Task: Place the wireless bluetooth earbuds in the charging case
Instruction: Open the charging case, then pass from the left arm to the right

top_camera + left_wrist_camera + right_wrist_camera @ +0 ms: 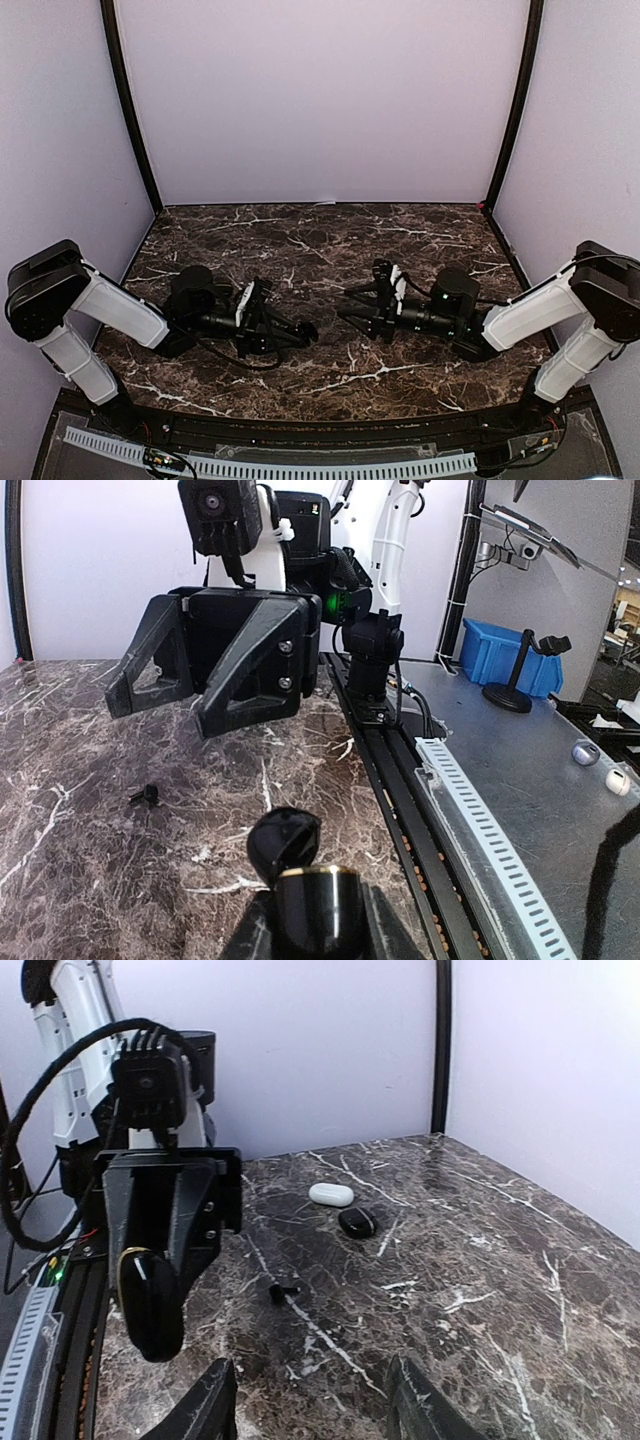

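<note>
The charging case hangs low from the fingertips of my left gripper, so I should hold its lid with my right gripper while my left gripper regrips the case's body.
My left gripper is shut on a black charging case with a gold rim. The case's lid is flipped open and points towards the right arm. One small black earbud lies on the marble beneath each of the two grippers. The right gripper is open with nothing between its fingers. In the top view the left gripper and right gripper face each other low over the middle of the table.
A closed white case and a closed black case lie side by side farther back on the marble table. Off the table, past the rail, two small white rounded things rest on a grey surface near a blue bin.
</note>
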Robot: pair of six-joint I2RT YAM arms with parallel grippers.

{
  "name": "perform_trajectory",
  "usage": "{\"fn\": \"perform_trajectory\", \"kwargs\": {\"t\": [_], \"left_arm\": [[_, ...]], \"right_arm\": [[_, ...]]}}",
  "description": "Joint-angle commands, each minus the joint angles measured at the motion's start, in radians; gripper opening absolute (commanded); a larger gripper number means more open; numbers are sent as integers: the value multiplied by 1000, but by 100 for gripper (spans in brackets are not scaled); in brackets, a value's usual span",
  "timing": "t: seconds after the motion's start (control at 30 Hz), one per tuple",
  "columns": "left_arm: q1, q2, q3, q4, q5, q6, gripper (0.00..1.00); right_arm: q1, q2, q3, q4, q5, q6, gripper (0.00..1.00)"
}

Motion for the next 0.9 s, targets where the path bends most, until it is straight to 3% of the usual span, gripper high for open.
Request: {"fn": "perform_trajectory", "kwargs": {"t": [0.0,0.13,0.87], "left_arm": [[-6,-29,-8,13,13,14,17],[-7,-29,-10,13,5,18,17],[-14,-34,-32,34,-53,48,17]], "right_arm": [[2,10,44,5,-163,-35,51],[20,20,60,-13,-211,-52,51],[128,92,190,-226,-130,-146,40]]}}
